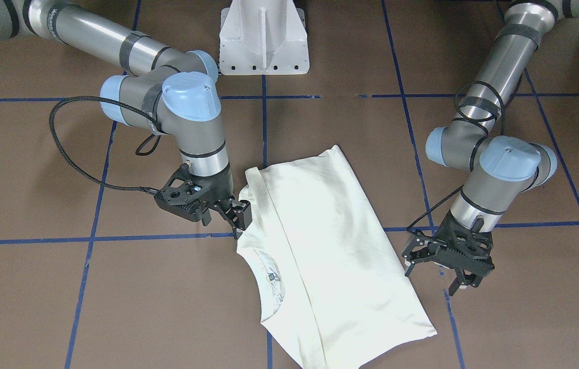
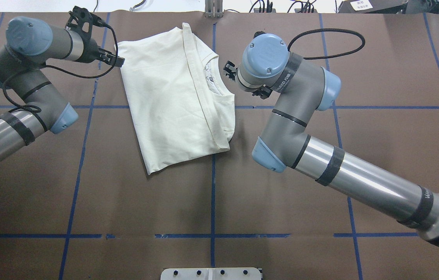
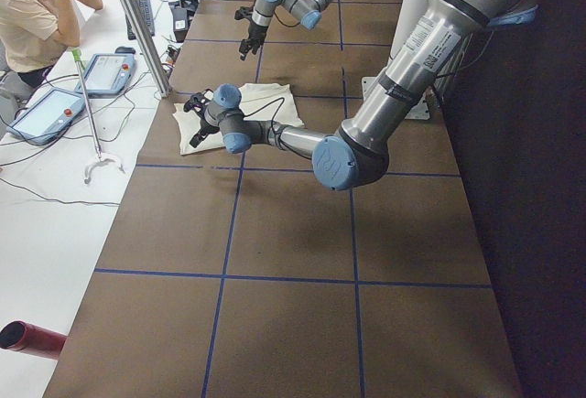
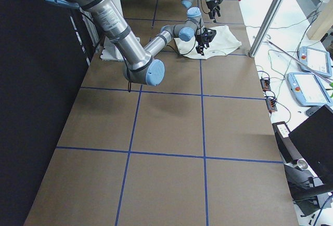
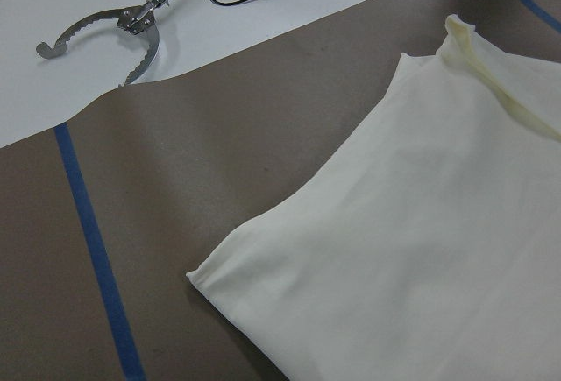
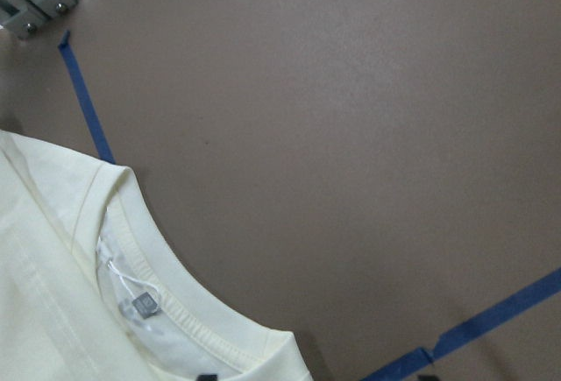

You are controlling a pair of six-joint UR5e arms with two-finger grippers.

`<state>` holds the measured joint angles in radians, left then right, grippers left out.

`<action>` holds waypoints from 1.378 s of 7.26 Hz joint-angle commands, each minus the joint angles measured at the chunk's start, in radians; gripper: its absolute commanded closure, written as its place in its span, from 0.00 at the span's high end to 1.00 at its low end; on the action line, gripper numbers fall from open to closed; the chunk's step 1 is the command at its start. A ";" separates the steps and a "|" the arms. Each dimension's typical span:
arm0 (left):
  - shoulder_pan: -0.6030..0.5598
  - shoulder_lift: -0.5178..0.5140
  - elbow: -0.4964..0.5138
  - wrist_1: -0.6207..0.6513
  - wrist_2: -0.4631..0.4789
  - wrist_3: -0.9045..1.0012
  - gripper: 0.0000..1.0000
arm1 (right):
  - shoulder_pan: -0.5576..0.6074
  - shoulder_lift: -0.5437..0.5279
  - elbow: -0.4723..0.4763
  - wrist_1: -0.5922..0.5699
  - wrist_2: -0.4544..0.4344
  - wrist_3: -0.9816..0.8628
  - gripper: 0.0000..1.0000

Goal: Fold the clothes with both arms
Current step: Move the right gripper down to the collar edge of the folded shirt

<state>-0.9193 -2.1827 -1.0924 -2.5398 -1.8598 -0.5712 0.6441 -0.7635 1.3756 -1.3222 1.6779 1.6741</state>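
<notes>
The folded panel is flat and smooth on top of the shirt, so I expect the whole shirt to slide and turn with its fold intact when I pull its edge.
The cream clothes lie flat on the brown table, partly folded with the plain back up; they also show in the overhead view. The collar with its grey label faces the right arm. My right gripper hovers at the collar-side edge, open and holding nothing, just beside the neckline. At the opposite long edge my left gripper is open with its fingers spread, a little apart from the cloth and near its far corner. The left wrist view shows the shirt's bare corner. The print is hidden.
The white pedestal base stands at the robot's side of the table. Blue tape lines cross the brown surface. Beyond the far table edge lie a metal reacher tool and teach pendants; a person sits there.
</notes>
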 commanded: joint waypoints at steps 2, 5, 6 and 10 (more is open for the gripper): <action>0.000 0.006 -0.001 -0.004 -0.001 -0.002 1.00 | -0.069 0.043 -0.089 -0.011 -0.018 0.012 0.69; 0.002 0.006 -0.001 -0.004 0.001 -0.004 1.00 | -0.109 0.021 -0.086 -0.032 -0.020 0.016 0.65; 0.003 0.006 -0.001 -0.004 0.001 -0.004 1.00 | -0.109 0.021 -0.083 -0.035 -0.020 0.016 0.64; 0.005 0.006 0.000 -0.004 0.001 -0.004 1.00 | -0.124 0.017 -0.078 -0.034 -0.033 0.038 0.35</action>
<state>-0.9153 -2.1767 -1.0923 -2.5433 -1.8585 -0.5751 0.5271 -0.7448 1.2968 -1.3561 1.6509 1.7105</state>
